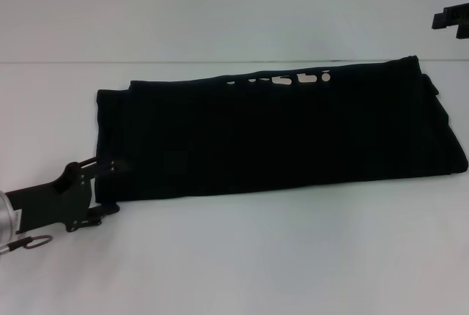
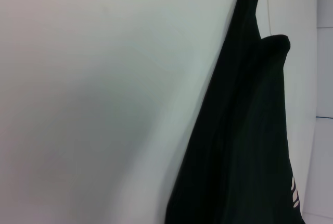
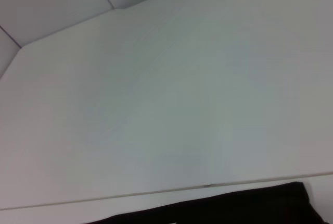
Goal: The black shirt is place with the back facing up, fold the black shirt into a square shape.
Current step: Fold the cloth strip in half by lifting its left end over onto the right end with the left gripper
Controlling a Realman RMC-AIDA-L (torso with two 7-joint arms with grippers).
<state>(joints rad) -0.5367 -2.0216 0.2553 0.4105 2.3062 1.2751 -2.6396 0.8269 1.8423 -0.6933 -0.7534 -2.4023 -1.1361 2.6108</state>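
Note:
The folded black shirt is too far toward my right gripper's side (image 1: 447,157). Next, my left gripper grabs the shirt's other end (image 1: 123,180) and pulls the shirt to the middle.
The black shirt (image 1: 278,135) lies on the white table, folded lengthwise into a long band running left to right. Bits of its white lettering (image 1: 282,81) peek out along the far fold. My left gripper (image 1: 116,187) is low at the band's near left corner. Its two fingers are spread, one on each side of the cloth's edge. The left wrist view shows the shirt (image 2: 244,146) running away along the table. My right gripper (image 1: 451,20) hangs raised at the far right, apart from the cloth. The right wrist view shows only a strip of the shirt (image 3: 234,211).
The white table (image 1: 234,256) has bare surface in front of the shirt and a narrow strip behind it. Its far edge (image 1: 73,62) meets another white tabletop. The band's right end (image 1: 451,154) lies near the picture's right border.

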